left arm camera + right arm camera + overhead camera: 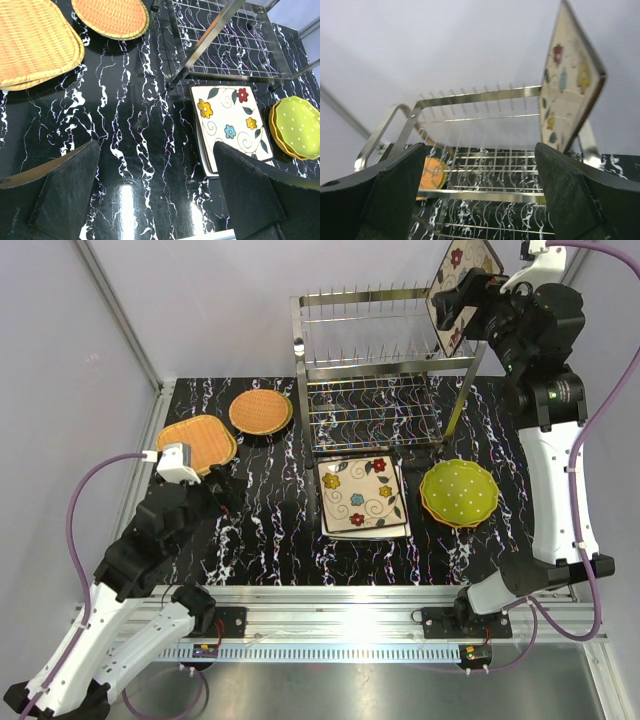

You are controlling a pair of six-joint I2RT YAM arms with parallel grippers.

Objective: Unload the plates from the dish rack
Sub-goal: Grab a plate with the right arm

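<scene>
The cream plate (470,262) is standing free in the rack with the plate's near edge (587,113) toward my open right gripper, so I should keep moving in until my fingers are on both sides of that edge.
The dish rack (380,370) stands at the back of the table. One cream flower-patterned plate (462,275) stands upright at its right end. My right gripper (446,308) hangs open just in front of that plate. In the right wrist view the plate (570,85) sits up and to the right of the right finger, not between the fingers (580,195). My left gripper (222,492) hovers open and empty over the table's left half. On the table lie a squarish woven plate (196,442), a round woven plate (261,411), stacked flower plates (362,496) and lime-green dotted plates (459,492).
The rack's lower grid shelf (225,45) and its tubular legs stand just behind the flower stack (232,125). Grey walls close in the table on the left, back and right. A metal rail runs along the near edge (330,625).
</scene>
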